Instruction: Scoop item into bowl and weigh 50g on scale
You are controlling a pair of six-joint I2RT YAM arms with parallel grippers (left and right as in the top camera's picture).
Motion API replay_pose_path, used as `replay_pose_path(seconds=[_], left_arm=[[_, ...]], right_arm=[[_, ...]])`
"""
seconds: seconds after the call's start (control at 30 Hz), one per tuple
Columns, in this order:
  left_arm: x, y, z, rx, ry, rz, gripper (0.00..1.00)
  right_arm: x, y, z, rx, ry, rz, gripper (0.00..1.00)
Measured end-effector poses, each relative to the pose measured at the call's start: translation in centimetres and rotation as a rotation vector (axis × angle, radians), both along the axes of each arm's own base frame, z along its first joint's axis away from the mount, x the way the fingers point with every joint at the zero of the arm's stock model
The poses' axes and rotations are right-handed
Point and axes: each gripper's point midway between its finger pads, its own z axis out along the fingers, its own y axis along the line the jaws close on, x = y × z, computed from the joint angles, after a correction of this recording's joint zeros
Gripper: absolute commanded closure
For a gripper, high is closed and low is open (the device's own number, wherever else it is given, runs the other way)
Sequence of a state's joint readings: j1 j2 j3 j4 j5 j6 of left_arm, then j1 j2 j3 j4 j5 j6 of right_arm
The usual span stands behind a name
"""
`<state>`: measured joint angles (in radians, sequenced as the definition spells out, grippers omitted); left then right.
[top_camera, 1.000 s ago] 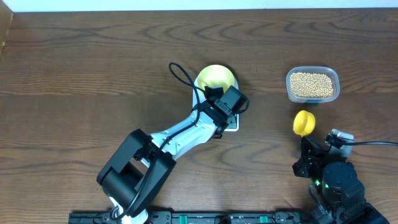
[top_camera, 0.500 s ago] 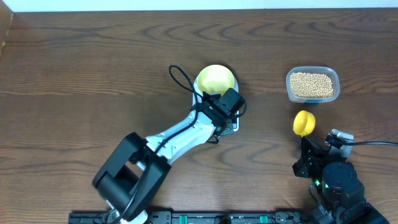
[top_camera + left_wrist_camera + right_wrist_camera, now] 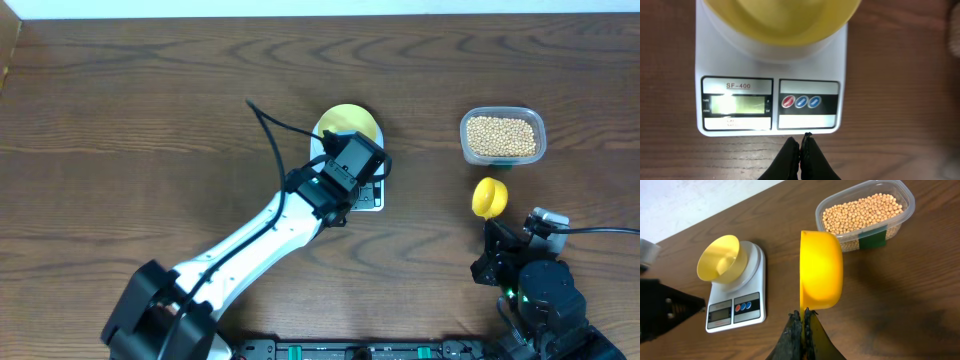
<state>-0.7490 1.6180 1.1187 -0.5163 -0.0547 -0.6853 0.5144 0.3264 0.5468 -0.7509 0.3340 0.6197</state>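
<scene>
The left gripper's closed fingers hover by the scale's front edge (image 3: 765, 133), short of the red button (image 3: 788, 101), so the robot should move them over that button and push down.
The pale yellow bowl (image 3: 348, 121) stands on the white scale (image 3: 372, 200). No beans show in the bowl in the right wrist view (image 3: 720, 260). My left gripper (image 3: 352, 180) is shut and empty. In the left wrist view it (image 3: 801, 140) hovers just in front of the scale's (image 3: 770, 65) front edge, near the blank display (image 3: 737, 104) and three coloured buttons (image 3: 801, 101). My right gripper (image 3: 803, 314) is shut on the handle of a yellow measuring spoon (image 3: 821, 270), held on its side and empty. The tan beans (image 3: 860, 215) fill a clear container (image 3: 502, 136) behind the spoon (image 3: 488, 197).
The left arm (image 3: 250, 240) stretches diagonally from the front left to the scale, with a black cable looping above it. The right arm's base (image 3: 535, 285) sits at the front right. The brown wooden table (image 3: 120, 120) ends at a pale wall at the back.
The left arm has swung its elbow down and left, and its gripper has shifted slightly left over the scale's front. The right arm and spoon have not moved.
</scene>
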Motion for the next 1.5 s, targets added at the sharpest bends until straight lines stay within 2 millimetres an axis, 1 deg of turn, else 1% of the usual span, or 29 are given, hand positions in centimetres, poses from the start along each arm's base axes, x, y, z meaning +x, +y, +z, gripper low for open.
replay_pose_path(seconds=[0.17,0.3,0.37,0.43,0.5,0.53,0.57,0.6,0.7,0.77,0.83,0.97,1.03,1.1,1.23,1.37,1.43,1.5], left_arm=[[-0.1,0.1,-1.9,0.027,0.042,0.019,0.93],[-0.5,0.7,-2.2,0.051,0.061,0.023,0.93],[-0.9,1.6,-2.2,0.08,0.076,0.032,0.93],[-1.1,2.7,-1.7,0.102,0.08,0.042,0.93],[-1.0,3.8,-0.7,0.106,0.073,0.057,0.93],[-0.7,4.6,0.2,0.096,0.059,0.075,0.93],[-0.6,4.8,0.5,0.093,0.053,0.08,0.93],[-0.2,5.4,1.3,0.08,0.036,0.101,0.93],[0.9,7.0,2.7,0.056,0.002,0.153,0.93],[1.3,7.8,3.0,0.051,-0.008,0.179,0.93],[1.5,8.1,3.1,0.052,-0.011,0.189,0.93],[1.7,7.3,3.1,0.041,-0.026,0.174,0.93],[1.4,6.6,2.7,0.046,-0.016,0.156,0.93],[1.0,5.8,1.7,0.057,0.005,0.141,0.93],[0.2,4.3,-1.0,0.084,0.065,0.142,0.93],[0.7,3.3,-3.7,0.09,0.092,0.162,0.93],[0.9,2.8,-4.4,0.078,0.098,0.164,0.93],[1.3,2.2,-4.5,0.054,0.094,0.162,0.93]], right_arm=[[-0.1,-0.4,-0.3,-0.016,0.01,-0.014,0.99],[-0.3,-1.1,-0.7,-0.044,0.024,-0.042,0.99],[-0.4,-1.5,-1.0,-0.062,0.035,-0.057,0.99],[-0.8,-2.0,-1.5,-0.087,0.058,-0.071,0.99],[-1.0,-2.4,-1.9,-0.107,0.074,-0.085,0.99],[-1.1,-2.8,-2.0,-0.115,0.076,-0.102,0.99],[-1.1,-2.9,-1.9,-0.116,0.076,-0.108,0.99],[-1.0,-3.1,-1.9,-0.107,0.072,-0.128,0.99],[-1.0,-3.8,-1.7,-0.056,0.064,-0.202,0.99],[-0.9,-4.2,-1.7,-0.022,0.061,-0.252,0.99],[-0.8,-4.6,-1.8,-0.003,0.066,-0.291,0.99],[-0.4,-5.4,-2.6,-0.022,0.106,-0.357,0.99],[0.0,-5.6,-2.9,-0.047,0.123,-0.38,0.99],[0.5,-5.6,-3.1,-0.071,0.133,-0.382,0.99],[1.6,-5.1,-3.4,-0.118,0.144,-0.353,0.99],[2.0,-4.8,-3.4,-0.141,0.145,-0.331,0.99],[2.0,-4.8,-3.4,-0.146,0.144,-0.326,0.99],[2.0,-4.8,-3.3,-0.15,0.144,-0.323,0.99]])
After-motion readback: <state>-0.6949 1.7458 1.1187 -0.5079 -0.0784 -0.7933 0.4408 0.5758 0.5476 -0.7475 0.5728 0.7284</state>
